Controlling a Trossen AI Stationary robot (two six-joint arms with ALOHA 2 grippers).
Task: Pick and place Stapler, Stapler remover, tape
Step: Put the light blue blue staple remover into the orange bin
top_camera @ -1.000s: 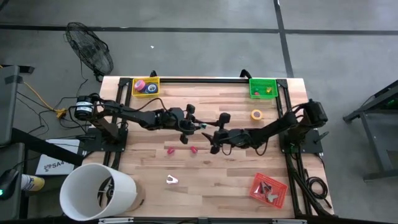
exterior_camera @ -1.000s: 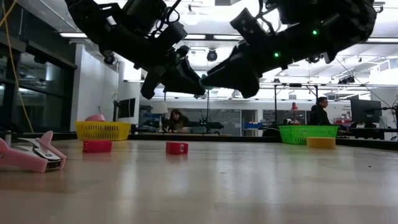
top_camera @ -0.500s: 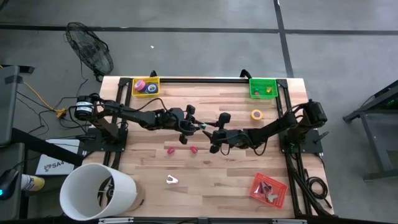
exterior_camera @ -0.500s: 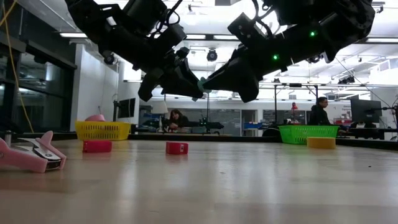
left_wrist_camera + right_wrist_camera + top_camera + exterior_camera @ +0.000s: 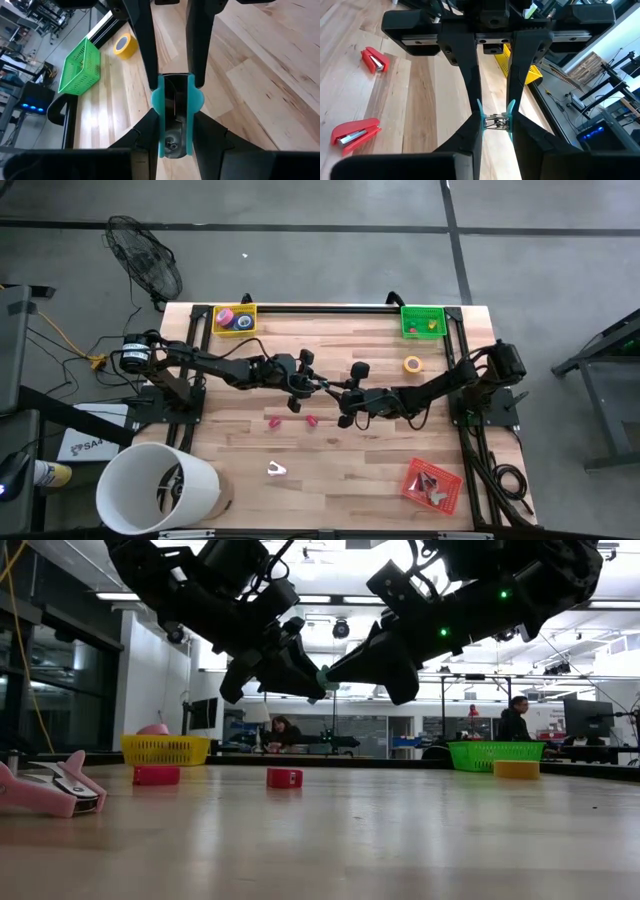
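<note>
Both of the robot's grippers are pinching the teal stapler remover [image 5: 326, 678] far from the red tray, so the left gripper should open first, and then the right gripper should carry the remover to the tray [image 5: 432, 486].
A teal stapler remover [image 5: 323, 677] hangs in the air over the middle of the table, between my two grippers. My left gripper [image 5: 318, 384] reaches in from the table's left and my right gripper [image 5: 336, 392] from its right; both are shut on the remover. Two red staplers [image 5: 272, 421] [image 5: 310, 421] lie flat on the wood just nearer than the grippers. A roll of yellow tape [image 5: 413, 364] lies flat at the far right. A pale pink stapler remover [image 5: 277, 470] lies toward the near edge. My left gripper pinches the teal remover's two side faces [image 5: 156, 125] between its two fingers, at the end toward the table's left. It comes slanting down from the left. The remover is clear of the table. My right gripper pinches the same two side faces at the other end [image 5: 481, 121], its fingers [image 5: 148, 55] slanting slightly down from the table's right and meeting my left gripper's tip to tip. The remover spans the two grippers in the air.
A yellow basket [image 5: 234, 318] stands at the far left corner, a green basket [image 5: 422, 320] at the far right. A red tray [image 5: 433, 485] sits near right, and a white bucket [image 5: 155, 485] stands off the near left corner. People show in the room beyond.
My right gripper has shut on the teal remover that my left gripper holds. Both arms have stayed in place, and the remover has stayed in the air.
</note>
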